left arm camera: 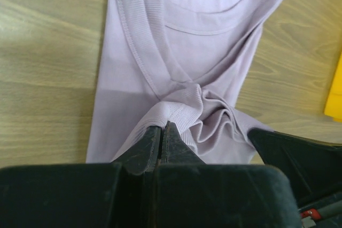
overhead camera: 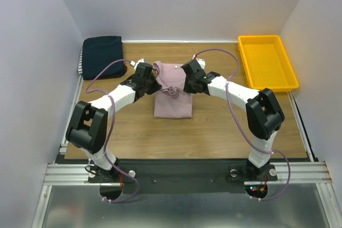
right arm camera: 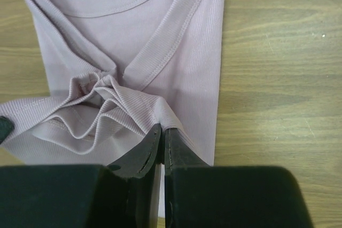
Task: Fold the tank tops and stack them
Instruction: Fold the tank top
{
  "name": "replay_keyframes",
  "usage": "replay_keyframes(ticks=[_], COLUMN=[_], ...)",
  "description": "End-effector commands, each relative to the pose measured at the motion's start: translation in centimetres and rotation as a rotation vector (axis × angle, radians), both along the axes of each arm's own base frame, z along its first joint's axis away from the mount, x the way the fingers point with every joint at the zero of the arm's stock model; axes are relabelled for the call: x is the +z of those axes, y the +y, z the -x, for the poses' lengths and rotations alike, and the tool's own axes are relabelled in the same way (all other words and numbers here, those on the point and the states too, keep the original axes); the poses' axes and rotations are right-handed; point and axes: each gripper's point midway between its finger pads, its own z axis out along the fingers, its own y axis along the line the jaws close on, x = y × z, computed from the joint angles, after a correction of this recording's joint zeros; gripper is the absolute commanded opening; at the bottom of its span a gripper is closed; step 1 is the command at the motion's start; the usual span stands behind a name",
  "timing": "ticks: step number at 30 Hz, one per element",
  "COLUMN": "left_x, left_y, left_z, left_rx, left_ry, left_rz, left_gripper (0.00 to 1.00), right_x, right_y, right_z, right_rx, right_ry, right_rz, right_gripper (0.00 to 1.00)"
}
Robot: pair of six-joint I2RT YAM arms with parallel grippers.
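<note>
My right gripper is holding its side of the tank top, whose hem bunches in folds (overhead camera: 172, 91) below the tank top's neckline. It should let go of that side and smooth the folded cloth (overhead camera: 177, 100) flat before the next fold.
The pale dusty-pink tank top (overhead camera: 173, 100) lies on the table's middle, its neckline toward the back. My left gripper (overhead camera: 155, 86) is shut on the top's hem at its left side (left arm camera: 163, 126). My right gripper (overhead camera: 186, 86) is shut on the hem at its right side (right arm camera: 163, 128). The cloth (left arm camera: 214, 116) bunches in folds between them and is lifted a little over the flat part (right arm camera: 128, 20). The folded stack, dark navy top (overhead camera: 102, 56) uppermost with a striped edge (overhead camera: 81, 63), sits at the back left.
A yellow plastic tray (overhead camera: 267, 62) stands at the back right; its edge shows in the left wrist view (left arm camera: 335, 92). White walls close in the wooden table (overhead camera: 214, 132) on three sides.
</note>
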Motion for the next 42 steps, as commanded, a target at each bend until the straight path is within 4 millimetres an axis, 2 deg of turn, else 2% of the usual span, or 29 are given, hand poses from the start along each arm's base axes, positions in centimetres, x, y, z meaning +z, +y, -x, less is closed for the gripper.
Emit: replay_keyframes(ticks=[1,4,8,11,13,14,16,17,18,19,20,21,22,23,24,27,28,30,31,32,33,34,35,37,38,39,40,41,42], left_x=[3.5,2.8,2.5,0.7,0.0,0.0,0.2,1.4,1.7,2.5,3.3,4.5,5.6,6.1,7.2,8.4,7.8,7.3,6.9,5.8,5.3,4.9,3.9,3.3,2.1,2.2,1.8,0.7,0.3], left_y=[-0.7,-0.6,-0.2,0.3,0.2,0.2,0.2,0.3,0.5,0.5,0.8,0.9,1.0,1.2,1.6,2.1,2.2,1.9,1.1,0.9,0.7,-0.6,-0.9,-1.2,-1.6,-1.8,-1.9,-2.2,-2.4], left_z=[-2.1,-3.0,-4.5,-6.2,-6.9,-7.3,-7.8,-8.0,-7.8,-7.9,-8.1,-8.1,-8.2,-8.2,-8.1,-7.5,-6.9,-5.9,-5.2,-4.4,-3.9,-3.0,-2.2,-1.3,-0.2,0.2,0.6,1.6,1.8], left_rx=[-0.017,-0.013,-0.008,-0.006,-0.022,-0.03,-0.037,-0.035,-0.035,-0.033,-0.029,-0.032,-0.027,-0.022,-0.011,0.016,0.026,0.029,0.018,0.017,0.017,-0.003,-0.012,0.005,-0.004,0.004,0.004,0.0,-0.004], left_ry=[-0.092,-0.076,-0.075,-0.06,-0.059,-0.068,-0.094,-0.134,-0.14,-0.169,-0.186,-0.213,-0.232,-0.241,-0.258,-0.258,-0.231,-0.215,-0.201,-0.178,-0.171,-0.155,-0.131,-0.123,-0.097,-0.105,-0.096,-0.074,-0.073], left_rz=[0.033,0.028,0.021,0.003,-0.003,-0.008,-0.009,0.0,-0.001,0.009,0.015,0.019,0.024,0.022,0.023,0.028,0.039,0.047,0.05,0.041,0.032,0.039,0.038,0.031,0.029,0.047,0.053,0.056,0.059], left_gripper=[0.0,0.0,0.0,0.0,0.02,0.17,0.34,0.45,0.5,0.55,0.64,0.65,0.7,0.83,0.83,0.82,0.79,0.65,0.58,0.53,0.49,0.44,0.35,0.25,0.21,0.2,0.17,0.12,0.12], right_x=[2.9,2.6,1.0,-0.1,-0.6,-0.6,-0.2,0.3,0.6,1.5,2.2,2.8,3.4,3.8,4.4,5.4,5.2,5.2,4.6,4.4,3.8,3.6,3.1,1.7,1.8,1.6,0.6,1.0,0.5], right_y=[0.7,0.2,-0.6,-1.1,-1.4,-1.3,-1.5,-1.5,-1.6,-1.6,-1.6,-1.7,-1.9,-2.0,-2.1,-1.9,-1.4,-1.0,-0.4,0.0,0.4,1.1,1.5,2.1,2.4,2.6,2.6,3.0,3.2], right_z=[-2.8,-3.5,-4.6,-5.4,-5.8,-6.0,-6.3,-6.6,-6.7,-6.9,-7.2,-7.4,-7.6,-7.8,-7.9,-7.5,-6.9,-6.2,-5.4,-5.2,-4.9,-4.7,-4.6,-4.8,-5.2,-5.4,-5.7,-6.4,-6.7], right_rx=[-0.011,-0.028,-0.052,-0.068,-0.074,-0.071,-0.075,-0.077,-0.078,-0.08,-0.078,-0.079,-0.087,-0.09,-0.093,-0.077,-0.054,-0.038,-0.016,-0.009,0.0,0.016,0.028,0.045,0.047,0.048,0.04,0.047,0.05], right_ry=[-0.09,-0.087,-0.071,-0.061,-0.053,-0.053,-0.062,-0.076,-0.087,-0.106,-0.121,-0.134,-0.152,-0.161,-0.172,-0.179,-0.162,-0.15,-0.13,-0.123,-0.111,-0.11,-0.101,-0.078,-0.081,-0.082,-0.07,-0.086,-0.08], right_rz=[-0.057,-0.056,-0.043,-0.046,-0.053,-0.061,-0.063,-0.06,-0.06,-0.062,-0.063,-0.063,-0.059,-0.056,-0.062,-0.086,-0.106,-0.121,-0.128,-0.131,-0.127,-0.125,-0.119,-0.107,-0.112,-0.107,-0.097,-0.096,-0.092], right_gripper=[0.03,0.03,0.03,0.04,0.09,0.18,0.33,0.44,0.5,0.61,0.66,0.71,0.78,0.81,0.83,0.81,0.77,0.71,0.65,0.55,0.52,0.51,0.49,0.45,0.42,0.41,0.39,0.35,0.32])
